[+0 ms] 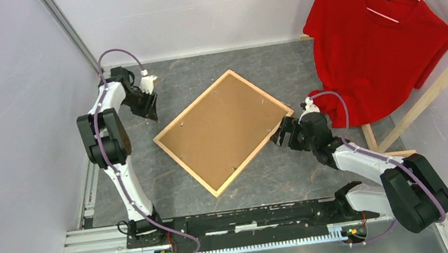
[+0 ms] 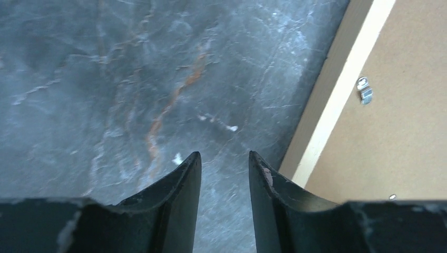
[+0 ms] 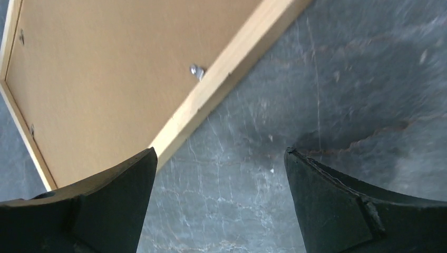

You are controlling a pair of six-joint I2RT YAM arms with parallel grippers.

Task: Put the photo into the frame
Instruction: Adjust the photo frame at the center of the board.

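Note:
The frame (image 1: 225,133) lies diagonally between my grippers, so next I turn it straighter, then steady its long side (image 1: 175,120) with my left gripper while my right gripper reaches the clip.
The frame (image 1: 224,129) lies face down on the dark marbled table, turned diagonally, its brown fibreboard back up, with small metal clips along the rails. The photo is out of view. My left gripper (image 1: 148,110) hovers just off the frame's left corner, jaws open a little and empty; its wrist view shows the frame rail (image 2: 342,89) to the right of the fingertips (image 2: 196,158). My right gripper (image 1: 286,133) sits beside the frame's right corner, jaws wide open and empty; its wrist view shows the frame (image 3: 121,79) at upper left with a clip (image 3: 196,70).
A big wooden-beam rack (image 1: 439,88) with a red T-shirt (image 1: 375,41) on a hanger stands at the back right, close to the right arm. Grey walls enclose the table at left and back. The arms' base rail (image 1: 240,219) runs along the near edge.

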